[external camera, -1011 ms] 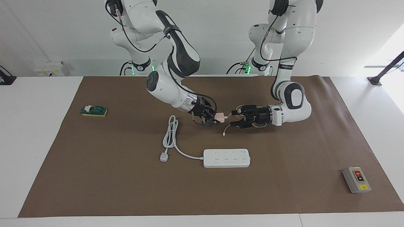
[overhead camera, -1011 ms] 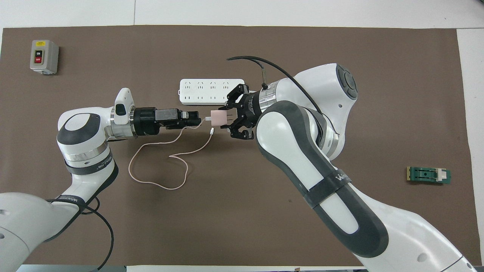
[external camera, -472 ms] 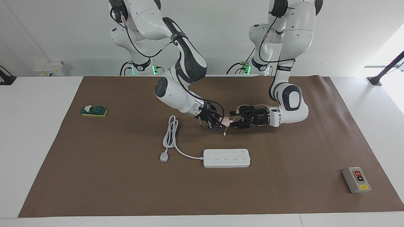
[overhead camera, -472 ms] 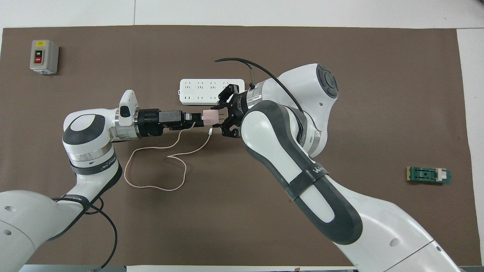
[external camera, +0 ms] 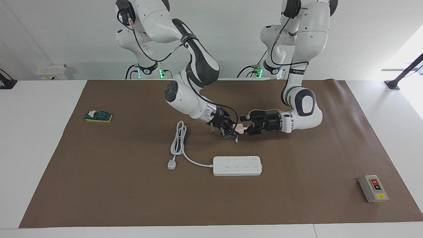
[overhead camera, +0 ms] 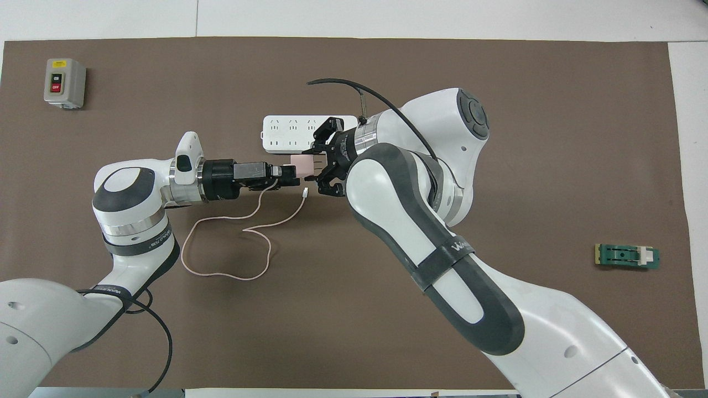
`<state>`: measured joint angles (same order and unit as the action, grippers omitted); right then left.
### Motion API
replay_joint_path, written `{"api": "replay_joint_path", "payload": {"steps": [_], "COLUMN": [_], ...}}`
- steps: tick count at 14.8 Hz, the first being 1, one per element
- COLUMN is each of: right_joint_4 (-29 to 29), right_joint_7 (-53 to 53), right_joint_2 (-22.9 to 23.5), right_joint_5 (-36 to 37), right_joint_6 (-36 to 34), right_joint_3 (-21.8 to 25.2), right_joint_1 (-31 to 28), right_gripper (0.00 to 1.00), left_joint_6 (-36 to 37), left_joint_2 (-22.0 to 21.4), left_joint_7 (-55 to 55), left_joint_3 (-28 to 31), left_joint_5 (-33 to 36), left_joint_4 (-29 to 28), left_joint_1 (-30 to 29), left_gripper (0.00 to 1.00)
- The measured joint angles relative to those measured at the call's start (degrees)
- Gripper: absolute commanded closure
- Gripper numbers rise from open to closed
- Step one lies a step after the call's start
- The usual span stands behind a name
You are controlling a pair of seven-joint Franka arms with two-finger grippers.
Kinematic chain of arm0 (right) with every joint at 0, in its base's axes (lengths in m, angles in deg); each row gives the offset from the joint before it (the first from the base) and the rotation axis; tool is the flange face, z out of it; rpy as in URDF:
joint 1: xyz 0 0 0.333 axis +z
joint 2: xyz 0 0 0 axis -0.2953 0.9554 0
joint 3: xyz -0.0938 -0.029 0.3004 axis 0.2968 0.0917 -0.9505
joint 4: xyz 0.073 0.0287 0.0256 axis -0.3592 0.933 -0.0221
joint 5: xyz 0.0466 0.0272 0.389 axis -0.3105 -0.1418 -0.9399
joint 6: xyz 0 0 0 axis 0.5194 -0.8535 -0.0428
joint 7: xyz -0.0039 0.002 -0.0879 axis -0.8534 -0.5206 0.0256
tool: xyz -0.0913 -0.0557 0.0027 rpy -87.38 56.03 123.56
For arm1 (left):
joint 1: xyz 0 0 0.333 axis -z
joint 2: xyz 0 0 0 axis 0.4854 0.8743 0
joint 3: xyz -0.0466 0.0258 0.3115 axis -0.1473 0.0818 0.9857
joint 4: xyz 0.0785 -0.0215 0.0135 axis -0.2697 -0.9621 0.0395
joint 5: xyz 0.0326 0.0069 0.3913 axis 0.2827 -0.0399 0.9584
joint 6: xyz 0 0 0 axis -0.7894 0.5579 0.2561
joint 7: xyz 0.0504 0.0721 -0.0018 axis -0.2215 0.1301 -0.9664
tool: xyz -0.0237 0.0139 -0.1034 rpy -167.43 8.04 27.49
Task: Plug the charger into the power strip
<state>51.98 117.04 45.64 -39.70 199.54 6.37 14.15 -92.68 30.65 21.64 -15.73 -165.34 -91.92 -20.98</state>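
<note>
The thin pink cable is lying in a wide slack loop (overhead camera: 183, 251), so I expect its loose end (overhead camera: 305, 193) to stay on the mat when I move the charger over.
The pale pink charger (external camera: 238, 127) hangs above the mat, over the stretch between the robots and the power strip (external camera: 237, 165). My right gripper (external camera: 234, 129) is shut on it. My left gripper (external camera: 246, 126) is open, level with the charger, and its fingers reach the charger's cable end; whether they touch it I cannot tell. In the overhead view the charger (overhead camera: 301, 164) sits between the left gripper (overhead camera: 289, 173) and the right gripper (overhead camera: 319, 166). Its thin pink cable (overhead camera: 238, 276) loops on the mat below the left arm. The right arm covers one end of the power strip (overhead camera: 285, 134).
The strip's thick white cord (external camera: 180, 138) is coiled toward the right arm's end and finishes in a white plug (external camera: 171, 164). A grey button box (external camera: 373, 188) stands toward the left arm's end. A green block (external camera: 98, 116) lies toward the right arm's end.
The right gripper carried the charger toward the left gripper, and the left gripper came to meet it. The gap between them has closed. The left gripper stays open.
</note>
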Motion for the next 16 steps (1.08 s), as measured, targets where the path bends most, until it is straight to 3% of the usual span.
{"api": "replay_joint_path", "payload": {"steps": [16], "right_joint_4": [-0.06], "right_joint_7": [0.33], "right_joint_2": [0.01], "right_joint_5": [0.0], "right_joint_6": [0.0], "right_joint_3": [0.04], "right_joint_1": [0.64], "right_gripper": [1.0], "left_joint_6": [0.0], "left_joint_2": [0.45], "left_joint_7": [0.45], "left_joint_3": [0.23], "left_joint_5": [-0.07], "left_joint_4": [0.87], "left_joint_1": [0.18], "left_gripper": [0.0]}}
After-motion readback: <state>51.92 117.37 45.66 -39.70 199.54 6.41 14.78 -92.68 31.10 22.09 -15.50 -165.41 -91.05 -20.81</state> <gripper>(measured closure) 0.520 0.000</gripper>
